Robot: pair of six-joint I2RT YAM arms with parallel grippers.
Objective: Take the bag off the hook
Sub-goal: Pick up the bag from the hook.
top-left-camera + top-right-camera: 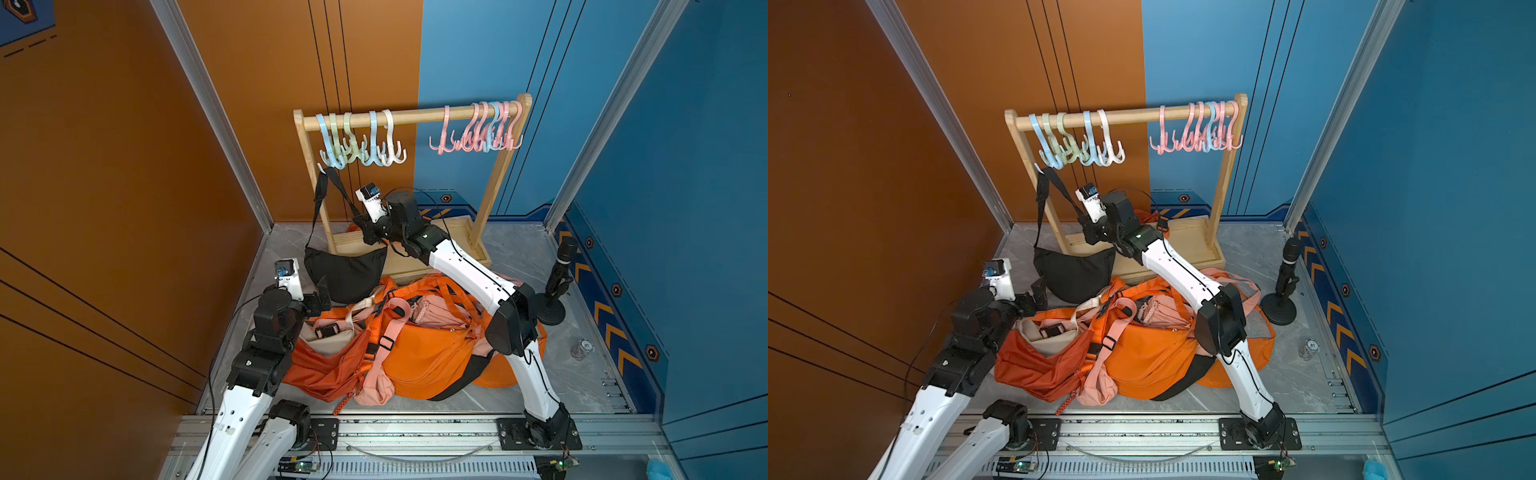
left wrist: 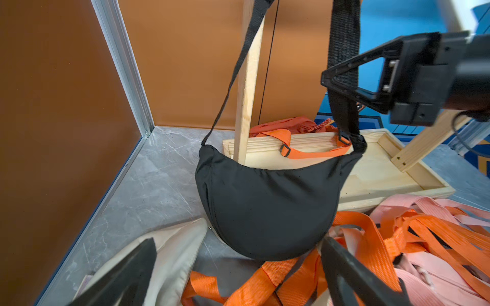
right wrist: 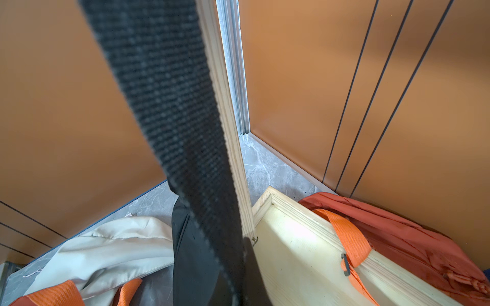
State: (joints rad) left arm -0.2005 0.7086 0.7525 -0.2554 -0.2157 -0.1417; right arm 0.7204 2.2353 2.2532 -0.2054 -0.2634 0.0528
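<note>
I should take the other run [image 1: 313, 220] with my left gripper before both grippers unhook the strap, because my right gripper is on only one run of the strap over the pale blue hook [image 1: 325, 169].
A black crescent bag [image 1: 345, 270] [image 1: 1073, 270] [image 2: 267, 206] hangs by its black strap [image 1: 338, 187] [image 3: 169, 106] from a pale blue hook [image 1: 328, 160] [image 1: 1047, 160] at the left end of the wooden rack [image 1: 411, 114]. Its bottom rests against the pile below. My right gripper [image 1: 359, 222] [image 1: 1086, 226] [image 2: 328, 79] [image 3: 238, 278] is shut on the strap's right run, a little above the bag's right end. My left gripper [image 1: 322, 295] [image 1: 1038, 293] [image 2: 238, 239] stands open just in front of the bag's lower edge, with nothing held.
Orange, pink and cream bags [image 1: 424, 353] with loose straps are piled on the floor in front of the rack's base tray [image 1: 478, 253]. Several pastel hooks [image 1: 482, 129] hang along the rail. A black microphone stand [image 1: 557, 286] and a small jar [image 1: 584, 348] stand at the right. Walls close in left and behind.
</note>
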